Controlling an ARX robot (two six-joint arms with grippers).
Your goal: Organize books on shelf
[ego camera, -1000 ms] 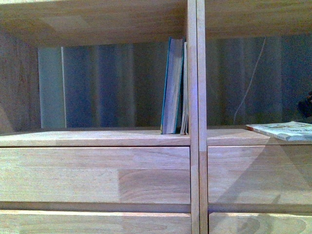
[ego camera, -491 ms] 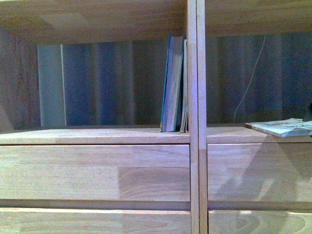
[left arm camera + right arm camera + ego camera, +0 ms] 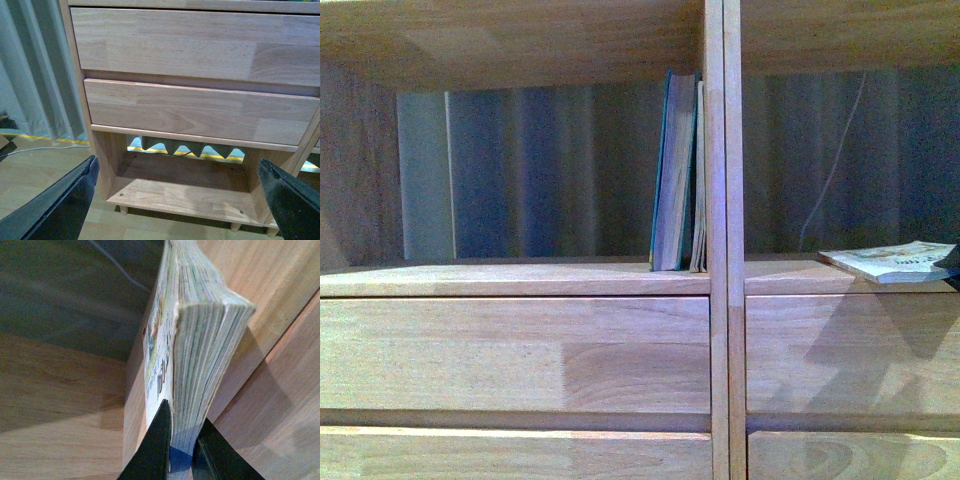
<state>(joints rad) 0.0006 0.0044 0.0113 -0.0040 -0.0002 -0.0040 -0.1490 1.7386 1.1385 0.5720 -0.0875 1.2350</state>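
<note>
The thin white paperback's loose end sticks out straight. The paperback will therefore stay flat and lean when I stand it next to the teal-covered book.
The light wood shelf fills the front view. In its left compartment the teal-covered book stands upright against the central divider, with the thin pale booklet between them. The thin white paperback lies nearly flat, slightly raised, over the right compartment's floor at the frame's right edge. In the right wrist view my right gripper is shut on the paperback, fingers on both covers. My left gripper is open and empty, low before the shelf's bottom compartment.
Plain drawer fronts lie below the open compartments; the two left ones show in the left wrist view. A grey curtain hangs left of the shelf. Behind the shelf a thin white cable hangs. Short peg legs rest on wood flooring.
The white paperback has shifted slightly left and tilted up at its near edge over the right compartment's floor. The standing books and the left arm have not moved.
</note>
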